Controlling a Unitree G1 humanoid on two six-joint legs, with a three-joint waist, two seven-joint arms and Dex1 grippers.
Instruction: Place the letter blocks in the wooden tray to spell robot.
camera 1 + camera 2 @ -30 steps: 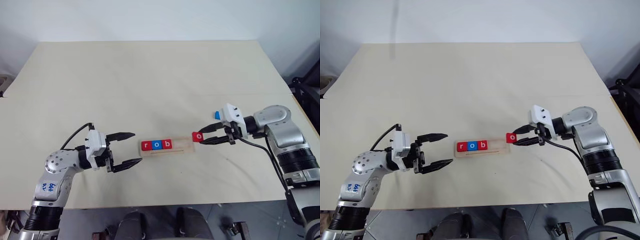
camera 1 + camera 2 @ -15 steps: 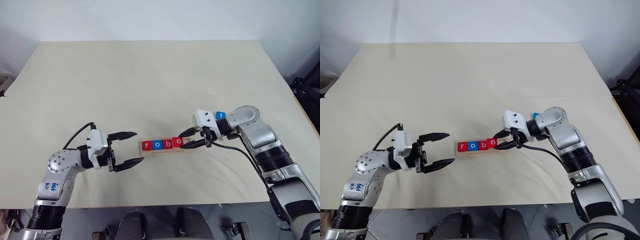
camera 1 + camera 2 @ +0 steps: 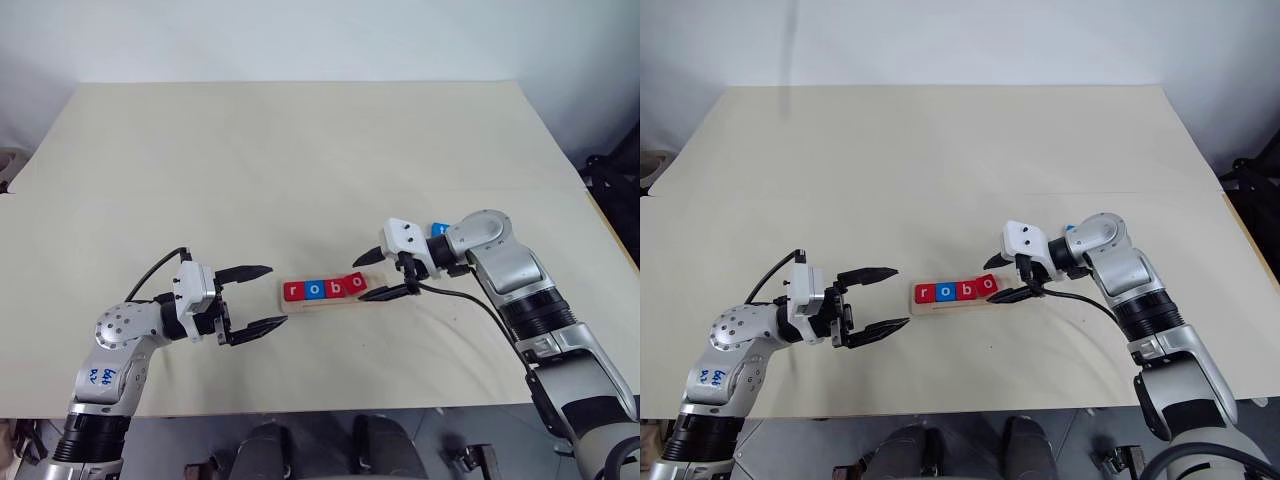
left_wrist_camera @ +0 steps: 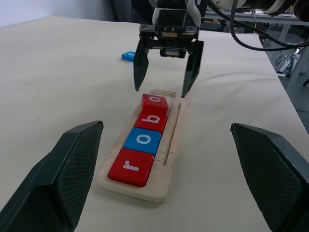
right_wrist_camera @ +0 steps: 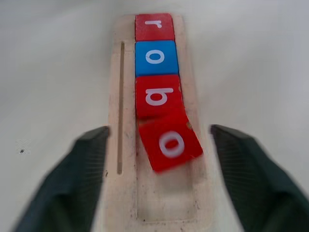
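My right gripper should close and push the red o (image 3: 354, 283) square against the red b (image 3: 336, 289), because the red o sits crooked with a corner on the wooden tray's rim.
The wooden tray (image 3: 335, 297) lies at the table's middle front. In it sit a red r (image 5: 154, 26), a blue o (image 5: 156, 58), a red b (image 5: 158, 95) and a second red o (image 5: 170, 142), which lies askew at the row's end. My right gripper (image 3: 360, 279) is open, its fingers straddling the tray's right end around that o without touching it. A blue block (image 4: 128, 56) rests on the table behind the right gripper. My left gripper (image 3: 275, 295) is open and empty, just left of the tray.
The pale table (image 3: 300, 160) stretches wide behind the tray. A black cable (image 3: 480, 305) hangs from my right wrist over the table's front right. The table's front edge runs close below both arms.
My right gripper carried the red o leftwards to the tray, then opened and let it go at the row's end. The left arm has kept still.
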